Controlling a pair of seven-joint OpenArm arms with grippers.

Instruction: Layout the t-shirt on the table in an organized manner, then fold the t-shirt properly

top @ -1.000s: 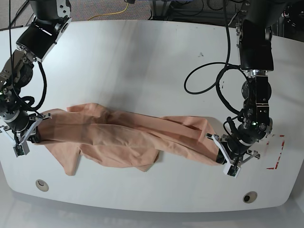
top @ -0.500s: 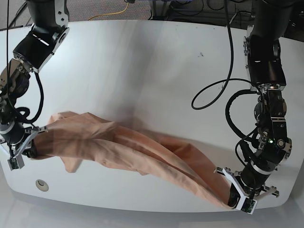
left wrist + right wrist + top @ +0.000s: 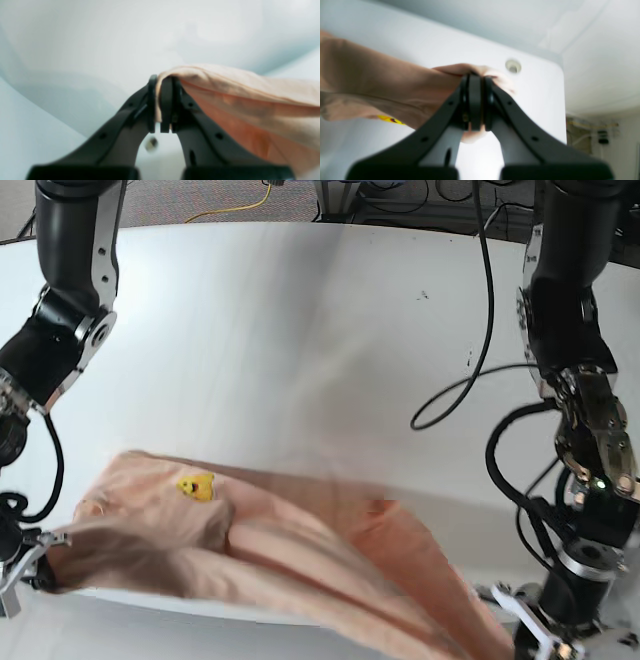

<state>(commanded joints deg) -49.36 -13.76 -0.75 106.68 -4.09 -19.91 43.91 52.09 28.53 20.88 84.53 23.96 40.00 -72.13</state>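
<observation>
My left gripper and my right gripper should sweep back toward my base to spread out the t-shirt, because the t-shirt's body trails in folds (image 3: 215,510) behind its held edge.
The peach t-shirt (image 3: 290,565) hangs stretched and motion-blurred between both grippers over the front edge of the white table (image 3: 300,330). Its yellow smiley print (image 3: 195,486) faces up near the left end. My right gripper (image 3: 35,568), at the base view's left, is shut on one bunched end. In the right wrist view the right gripper (image 3: 475,77) pinches the t-shirt (image 3: 382,82), with the yellow print (image 3: 388,119) below. My left gripper (image 3: 518,632), at the lower right, is shut on the other end. The left gripper (image 3: 162,82) clamps a fold of the t-shirt (image 3: 250,100).
Black cables (image 3: 450,410) loop from the arm on the base view's right over the table. A round grommet (image 3: 513,66) sits near the table's rounded corner just beyond my right gripper. Another blurred grommet (image 3: 151,145) shows under my left gripper. Both grippers are at the table's front edge.
Both arms have drawn the t-shirt toward the front edge and raised it. The cloth has spread from a bunched rope into a wider sheet, and the smiley print now shows.
</observation>
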